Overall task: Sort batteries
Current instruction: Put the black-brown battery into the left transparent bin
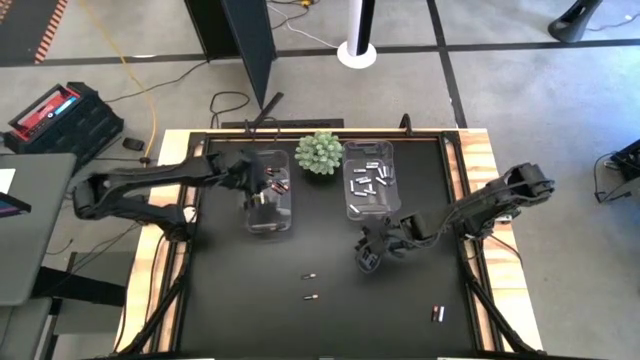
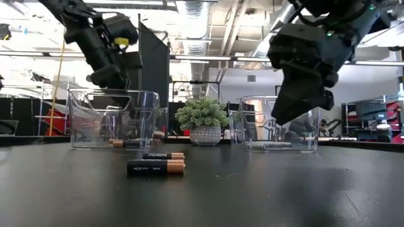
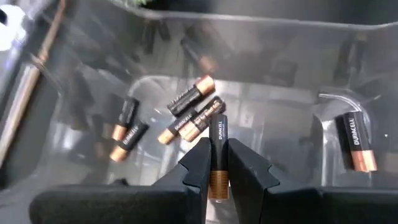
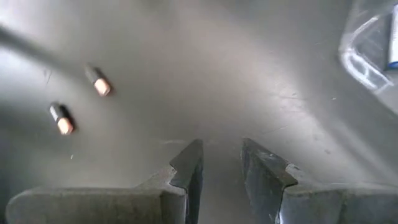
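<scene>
I keep lowering the dark battery with my left gripper until it is close to the bin's bottom, then let go, because it hangs over an open part of the bin's bottom point(image 1: 270, 211) next to matching copper-ended batteries point(image 1: 279, 187).
Over the left clear bin point(image 1: 270, 190) my left gripper point(image 3: 217, 149) is shut on a dark battery with a copper end point(image 3: 218, 134). Several more dark copper-ended batteries point(image 3: 186, 112) lie on that bin's floor. The right clear bin point(image 1: 370, 180) holds several pale silver batteries point(image 1: 368, 183). My right gripper point(image 4: 221, 162) stands open above the black table, near that bin's front, with nothing between its fingers. Two dark batteries point(image 1: 309, 276) point(image 1: 310, 296) lie on the table left of it, and two more batteries lie side by side near the front right. My left gripper pinches the dark battery between its two fingers, which hold its middle point(image 3: 218, 163). The battery lies along the fingers, dark end point(image 3: 218, 124) sticking out past the tips and copper end back between them. The fingers slant down into the bin, and the battery hangs clear of the bin's floor.
A green spiky plant in a pot point(image 1: 319, 152) stands between the two bins at the table's far edge. A raised wooden rim point(image 1: 480, 160) borders the black table. In the low view two of the loose batteries point(image 2: 156, 167) lie in front of the left bin point(image 2: 113, 120).
</scene>
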